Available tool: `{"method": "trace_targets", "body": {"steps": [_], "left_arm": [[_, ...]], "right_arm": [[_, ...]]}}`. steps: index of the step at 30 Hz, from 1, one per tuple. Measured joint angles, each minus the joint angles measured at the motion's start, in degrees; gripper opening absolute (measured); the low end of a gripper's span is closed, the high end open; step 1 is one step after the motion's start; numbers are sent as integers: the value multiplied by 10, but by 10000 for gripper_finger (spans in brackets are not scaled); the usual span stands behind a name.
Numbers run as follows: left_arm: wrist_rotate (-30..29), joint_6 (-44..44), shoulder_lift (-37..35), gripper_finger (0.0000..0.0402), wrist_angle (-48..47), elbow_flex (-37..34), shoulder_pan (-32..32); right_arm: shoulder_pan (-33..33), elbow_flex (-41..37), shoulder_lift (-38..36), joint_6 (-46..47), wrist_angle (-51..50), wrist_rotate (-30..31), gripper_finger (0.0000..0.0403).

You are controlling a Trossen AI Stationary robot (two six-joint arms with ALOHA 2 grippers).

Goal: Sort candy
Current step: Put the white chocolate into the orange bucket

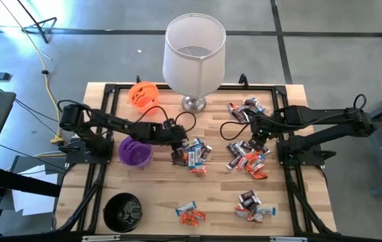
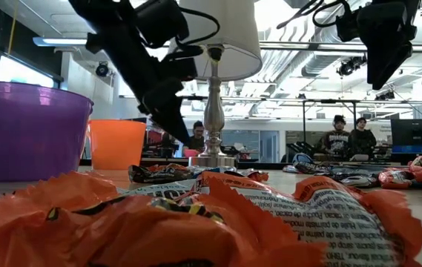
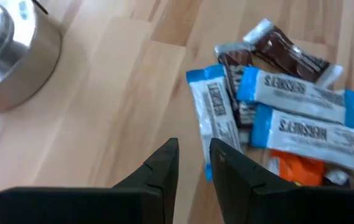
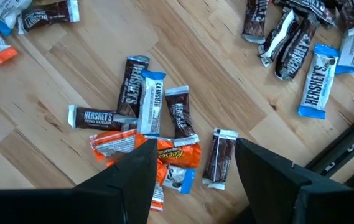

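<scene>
The outer silver-blue bar (image 3: 214,102) points lengthwise at my left gripper and has open wood beside it. I should go on down until the fingers are on both sides of its middle (image 3: 219,121).
The candy lies in several heaps on the wooden table. The middle heap (image 1: 195,154) holds silver-blue bars (image 3: 295,93), dark brown bars (image 3: 288,53) and an orange one (image 3: 295,168). My left gripper (image 3: 194,155) slants down at that heap's left edge (image 1: 180,144), its fingers a little apart with only bare wood between them, close beside a silver-blue bar (image 3: 214,115). My right gripper (image 4: 195,158) hangs wide open above the right-hand heap (image 1: 246,159) of brown, blue and orange candy (image 4: 145,118) and holds nothing.
A white-shaded lamp (image 1: 194,57) stands on a metal foot (image 3: 9,50) at the far middle. An orange cup (image 1: 144,94), a purple cup (image 1: 135,150) and a black cup (image 1: 122,212) stand on the left. More candy lies far right (image 1: 244,109) and near the front (image 1: 191,214), (image 1: 252,207).
</scene>
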Motion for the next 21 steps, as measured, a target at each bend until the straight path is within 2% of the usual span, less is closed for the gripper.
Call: {"method": "trace_targets", "body": {"steps": [12, 21], "left_arm": [[23, -8, 32, 81, 54, -1, 0], [31, -9, 92, 81, 87, 0, 3]], "right_arm": [[0, 0, 0, -22, -7, -1, 211], [0, 0, 0, -24, -12, -4, 211]]}}
